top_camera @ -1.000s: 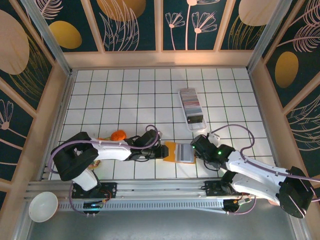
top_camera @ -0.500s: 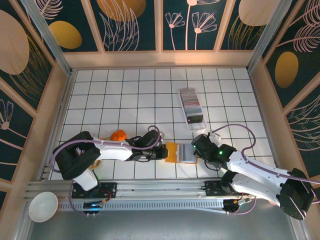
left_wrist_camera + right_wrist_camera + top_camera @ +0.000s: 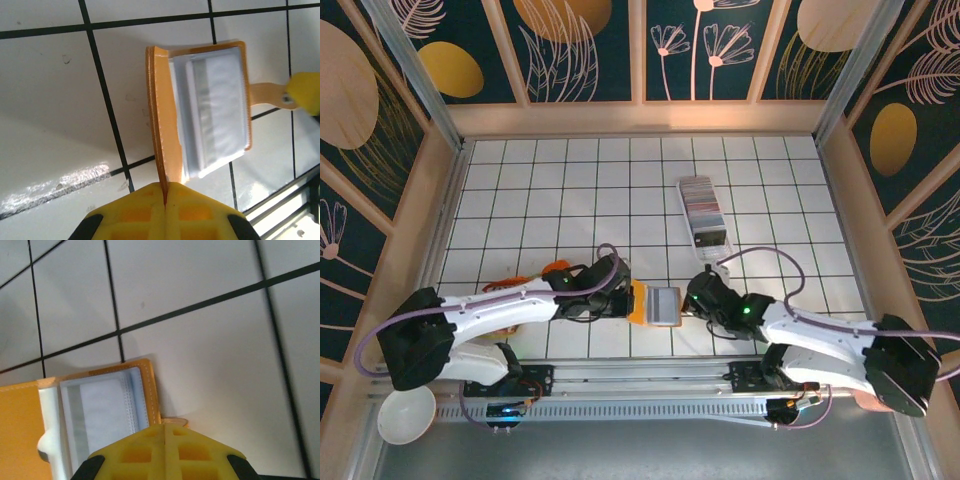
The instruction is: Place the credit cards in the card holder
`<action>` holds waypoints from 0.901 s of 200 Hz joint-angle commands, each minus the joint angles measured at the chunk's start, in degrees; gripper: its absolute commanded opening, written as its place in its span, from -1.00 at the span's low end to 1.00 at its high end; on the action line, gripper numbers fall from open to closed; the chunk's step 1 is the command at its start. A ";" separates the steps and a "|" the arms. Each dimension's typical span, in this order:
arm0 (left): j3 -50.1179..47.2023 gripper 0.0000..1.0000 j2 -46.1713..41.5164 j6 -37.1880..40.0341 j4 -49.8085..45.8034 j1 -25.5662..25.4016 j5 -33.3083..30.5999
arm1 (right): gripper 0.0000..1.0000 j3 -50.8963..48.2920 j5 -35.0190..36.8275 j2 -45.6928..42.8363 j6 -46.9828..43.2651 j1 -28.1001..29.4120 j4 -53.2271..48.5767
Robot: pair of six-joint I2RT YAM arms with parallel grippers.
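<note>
The card holder's flap (image 3: pixel 638 303) is standing open next to the pockets (image 3: pixel 664 306), so my left gripper needs to fold the flap over the pockets first, and then my right gripper should close the clasp tab.
The tan-orange card holder (image 3: pixel 656 305) lies open on the tiles near the front, its pale pockets facing up (image 3: pixel 215 110). My left gripper (image 3: pixel 629 300) is shut on its left flap, which stands on edge between the yellow fingers (image 3: pixel 164 192). My right gripper (image 3: pixel 686 300) is shut on the little clasp tab (image 3: pixel 176 421) at the holder's right edge (image 3: pixel 150 390). In the left wrist view a right fingertip (image 3: pixel 305 92) pinches that tab (image 3: pixel 265 92). The credit cards (image 3: pixel 702 205) stand on edge in a row farther back, apart from both grippers.
The cards sit in a long clear tray (image 3: pixel 711 243) right of centre. A small orange object (image 3: pixel 556 267) lies partly behind the left arm. A white bowl (image 3: pixel 404 412) rests off the table at the front left. A metal rail (image 3: pixel 640 375) runs along the front edge.
Both grippers have closed on the card holder. It has shifted about a tile to the left between them, and the left arm now lies lower and more stretched out.
</note>
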 commanded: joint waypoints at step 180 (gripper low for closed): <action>-2.29 -0.22 19.99 -7.56 27.72 -3.04 2.82 | -1.00 -6.62 3.68 -8.81 5.88 2.54 4.26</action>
